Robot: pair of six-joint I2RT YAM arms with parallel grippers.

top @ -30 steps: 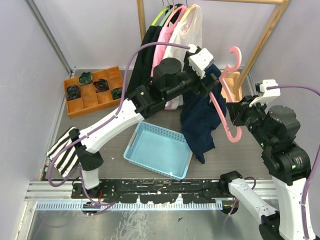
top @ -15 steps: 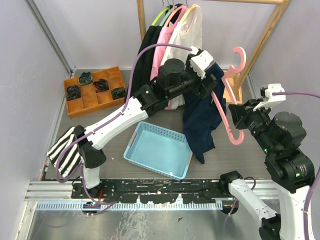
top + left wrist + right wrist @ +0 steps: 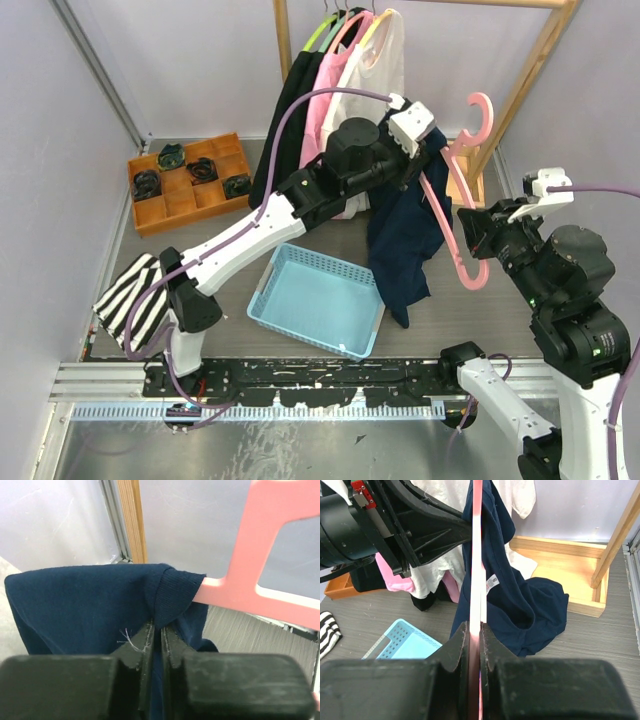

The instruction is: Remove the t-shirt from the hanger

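My left gripper should move back toward the hanging garments (image 3: 374, 82) and lift the navy t-shirt free, because the t-shirt's collar is wrapped around the end of the pink hanger's arm (image 3: 201, 588).
A navy t-shirt (image 3: 405, 235) hangs off one arm of a pink hanger (image 3: 450, 200) held up in the air right of centre. My left gripper (image 3: 156, 630) is shut on the t-shirt (image 3: 90, 605) at its ribbed collar, right beside the hanger's arm (image 3: 260, 565). My right gripper (image 3: 475, 627) is shut on the hanger (image 3: 476, 555), seen edge-on, at its lower end. The t-shirt (image 3: 520, 600) droops from the hanger and bunches on the table behind it. In the top view the right gripper (image 3: 473, 237) sits at the hanger's lower curve.
A light blue basket (image 3: 318, 298) lies below the shirt. An orange compartment tray (image 3: 190, 180) is at the back left. Several garments (image 3: 335, 90) hang on a wooden rack (image 3: 525, 85). A striped cloth (image 3: 130, 300) lies at the left edge. A wooden box (image 3: 570, 575) sits by the rack's foot.
My left gripper has closed on the shirt's collar; it was open before. The left arm shifted slightly right and down. The right arm lifted the hanger a little, then held still.
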